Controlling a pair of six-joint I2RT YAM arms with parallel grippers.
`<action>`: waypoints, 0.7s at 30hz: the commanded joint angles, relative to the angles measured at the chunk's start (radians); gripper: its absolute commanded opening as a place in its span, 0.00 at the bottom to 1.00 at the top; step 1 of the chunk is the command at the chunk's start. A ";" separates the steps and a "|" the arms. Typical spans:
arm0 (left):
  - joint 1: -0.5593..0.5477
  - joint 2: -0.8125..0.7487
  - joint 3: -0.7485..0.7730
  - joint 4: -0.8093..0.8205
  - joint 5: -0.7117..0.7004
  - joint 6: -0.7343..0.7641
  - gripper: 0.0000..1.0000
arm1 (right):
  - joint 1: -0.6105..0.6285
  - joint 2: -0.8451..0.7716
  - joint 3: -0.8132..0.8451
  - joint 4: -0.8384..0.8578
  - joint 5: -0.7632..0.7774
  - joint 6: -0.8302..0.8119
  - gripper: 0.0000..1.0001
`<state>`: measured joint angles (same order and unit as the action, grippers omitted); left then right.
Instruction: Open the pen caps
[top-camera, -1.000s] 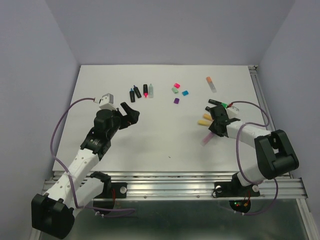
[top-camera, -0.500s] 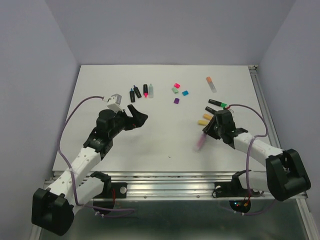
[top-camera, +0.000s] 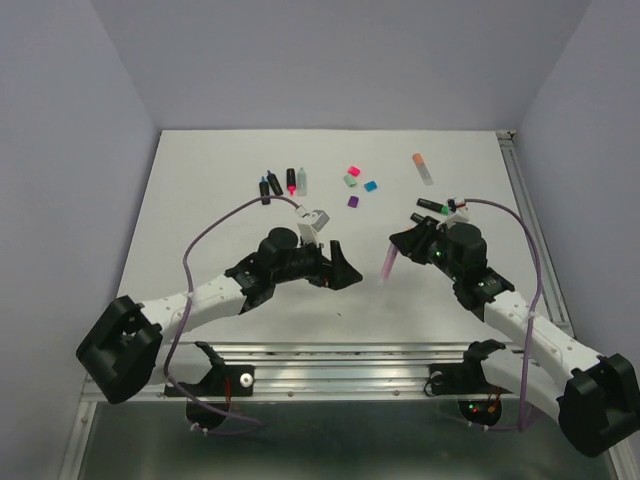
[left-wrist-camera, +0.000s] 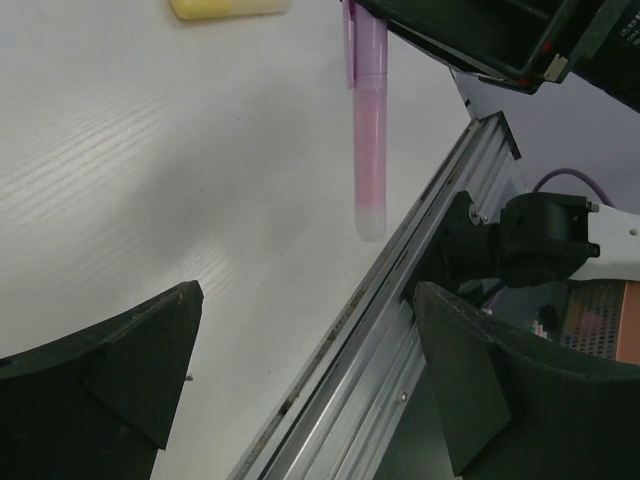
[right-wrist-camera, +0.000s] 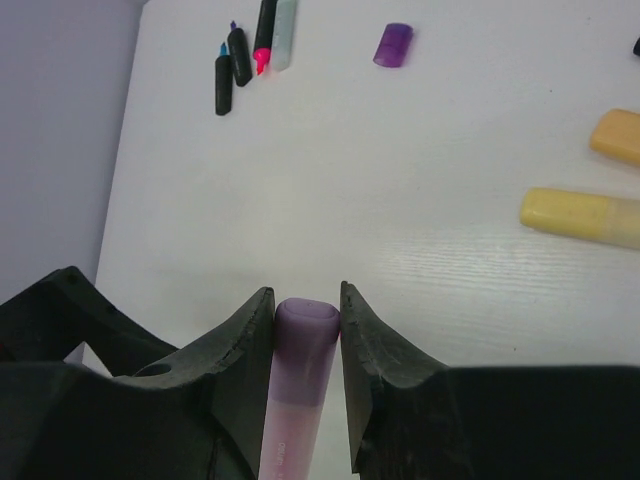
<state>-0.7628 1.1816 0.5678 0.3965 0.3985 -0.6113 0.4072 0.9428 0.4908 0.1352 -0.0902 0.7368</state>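
My gripper will pull, and the pen's pink body (left-wrist-camera: 370, 158) will come out with a narrow pink tip, since that body meets the lilac cap at a seam (left-wrist-camera: 370, 81).
My right gripper (top-camera: 398, 247) (right-wrist-camera: 305, 300) is shut on a pink translucent pen (top-camera: 387, 263) (left-wrist-camera: 368, 140), its fingers clamped on the lilac cap (right-wrist-camera: 304, 330). The barrel hangs free above the table. My left gripper (top-camera: 338, 273) (left-wrist-camera: 300, 370) is open and empty, just left of the pen and facing it. Loose pen caps lie at the back middle: pink (top-camera: 353, 171), green (top-camera: 350, 181), blue (top-camera: 370, 186) and purple (top-camera: 353, 201) (right-wrist-camera: 393, 45).
Several pens (top-camera: 283, 182) (right-wrist-camera: 250, 50) lie at the back left. An orange-capped pen (top-camera: 423, 168) and a black pen with a green end (top-camera: 435, 207) lie back right. Yellow pens (right-wrist-camera: 585, 217) (left-wrist-camera: 230, 8) rest near the right gripper. The metal rail (left-wrist-camera: 400, 330) runs along the near table edge.
Both arms have swung toward the table's middle. The right gripper carried the pink pen left and up; the open left gripper moved right until it faces the pen.
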 joint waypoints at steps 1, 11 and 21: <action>-0.075 0.113 0.153 0.088 -0.021 0.021 0.99 | 0.031 -0.019 -0.001 0.055 0.017 0.010 0.08; -0.170 0.332 0.362 -0.004 -0.133 0.082 0.99 | 0.076 -0.001 0.048 -0.032 0.107 0.085 0.08; -0.217 0.449 0.478 -0.127 -0.213 0.127 0.95 | 0.084 0.016 0.104 -0.103 0.162 0.124 0.07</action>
<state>-0.9638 1.6413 0.9947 0.2920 0.2161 -0.5247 0.4801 0.9531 0.5095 0.0563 0.0208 0.8375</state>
